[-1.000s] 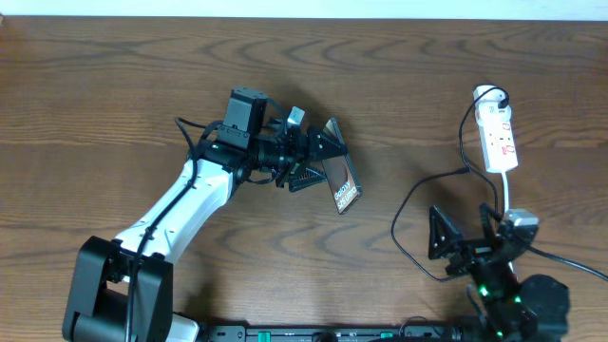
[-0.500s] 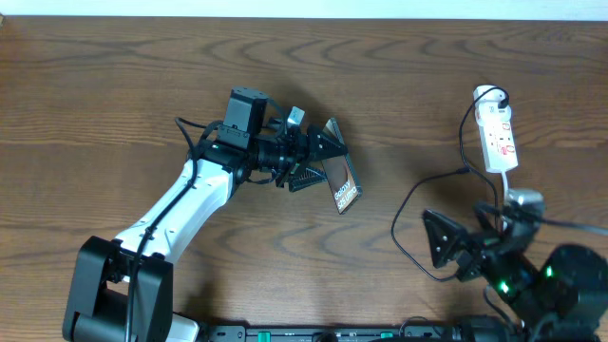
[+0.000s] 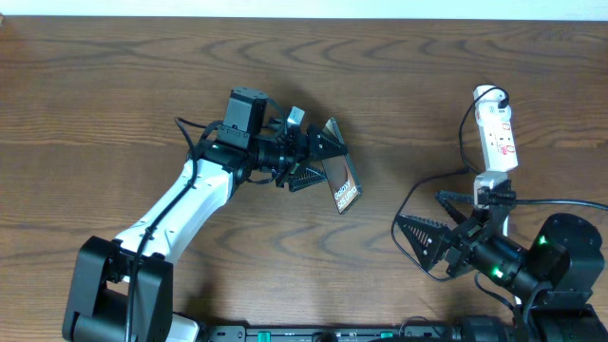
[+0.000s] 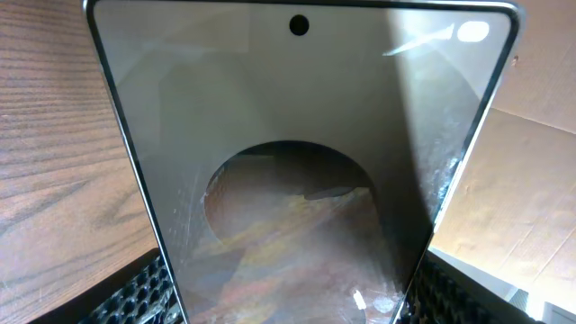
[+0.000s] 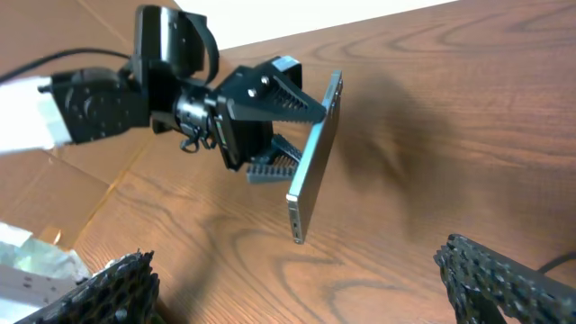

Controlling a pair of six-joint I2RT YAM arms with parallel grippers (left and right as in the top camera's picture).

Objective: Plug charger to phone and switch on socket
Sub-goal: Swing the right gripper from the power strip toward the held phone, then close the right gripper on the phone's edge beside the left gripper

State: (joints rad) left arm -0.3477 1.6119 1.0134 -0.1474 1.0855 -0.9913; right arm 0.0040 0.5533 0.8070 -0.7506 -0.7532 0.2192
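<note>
I can see the phone's lower end (image 3: pixel 346 197) standing edge-on to my right gripper's open fingers, clear of my left gripper. I go on reaching in before closing, until those fingers are on both sides of that end (image 5: pixel 302 209).
My left gripper (image 3: pixel 321 160) is shut on the phone (image 3: pixel 344 187), a shiny grey-brown slab with white lettering, and holds it tilted on edge above the table. The phone's screen fills the left wrist view (image 4: pixel 297 171), between that gripper's fingers (image 4: pixel 292 310). My right gripper (image 3: pixel 410 239) is open and empty, pointing left at the phone from a distance. In the right wrist view the phone (image 5: pixel 315 166) shows edge-on beyond the open fingers (image 5: pixel 292 270). The charger's thin black cable (image 3: pixel 404 211) loops on the table by my right gripper; I cannot see its plug tip. The white socket strip (image 3: pixel 498 139) lies at the far right.
The left arm (image 3: pixel 180 204) stretches from the front left across the table. The right arm's base (image 3: pixel 560 256) sits at the front right, over the socket's white cord. The wooden table's far edge (image 3: pixel 304 17) runs along the top.
My right arm has swung so that its open gripper now points left toward the phone, a little further left. The left gripper and the phone have not moved.
</note>
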